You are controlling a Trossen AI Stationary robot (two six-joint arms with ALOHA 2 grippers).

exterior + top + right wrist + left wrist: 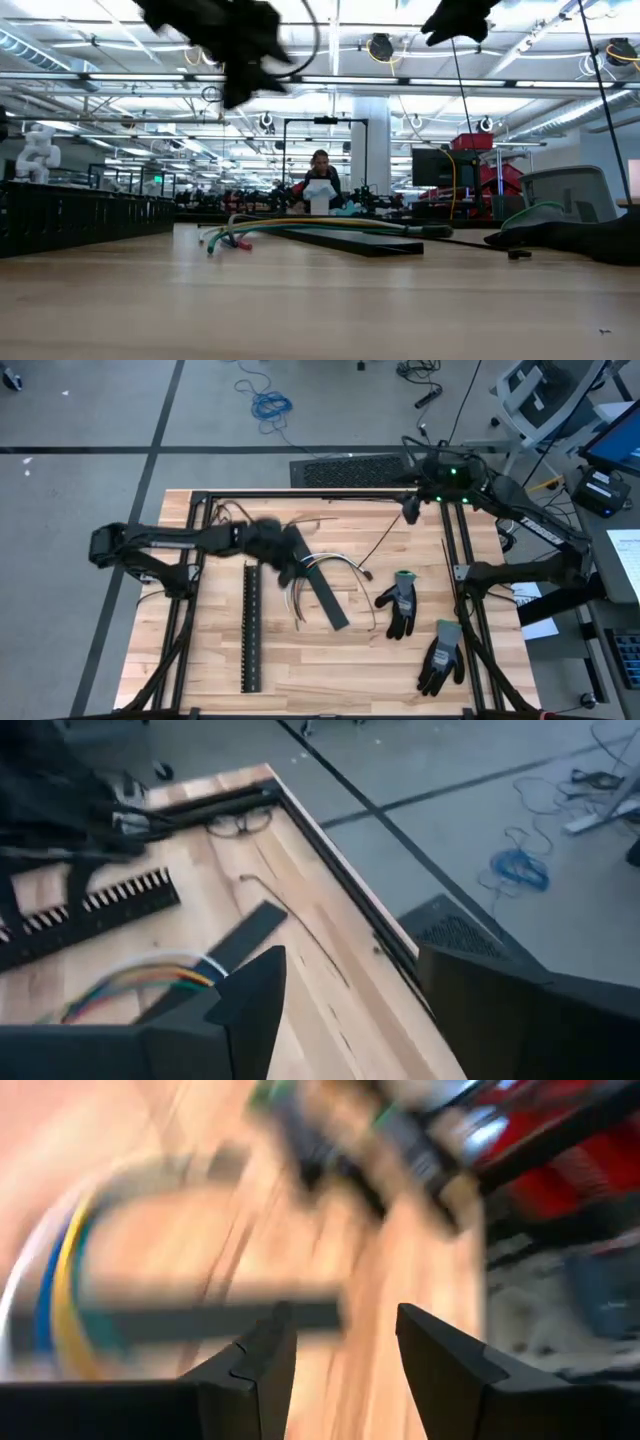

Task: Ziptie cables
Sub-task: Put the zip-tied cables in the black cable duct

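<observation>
The black slotted strip [251, 645] is clear of the cables, so my open left gripper should now move there until its fingers are around the strip's side [244, 622].
The cables [322, 572] are a curved bundle of multicoloured wires lying on the wooden table, partly across a flat black bar [328, 598]. They also show in the low view as cables [300, 226] and in the right wrist view as cables [130, 982]. My left gripper [345, 1360] is open and blurred, raised above the table just left of the bundle, with nothing between its fingers. My right gripper [345, 1010] is open too, raised high near the table's far right corner [410, 510], well away from the cables.
A long black slotted strip [250, 625] lies to the left of the bundle. Two dark gloves [400, 605] [440, 655] lie on the right half of the table. A thin dark strand [380, 542] runs across the far middle. Black frame rails [462, 575] border the table's sides.
</observation>
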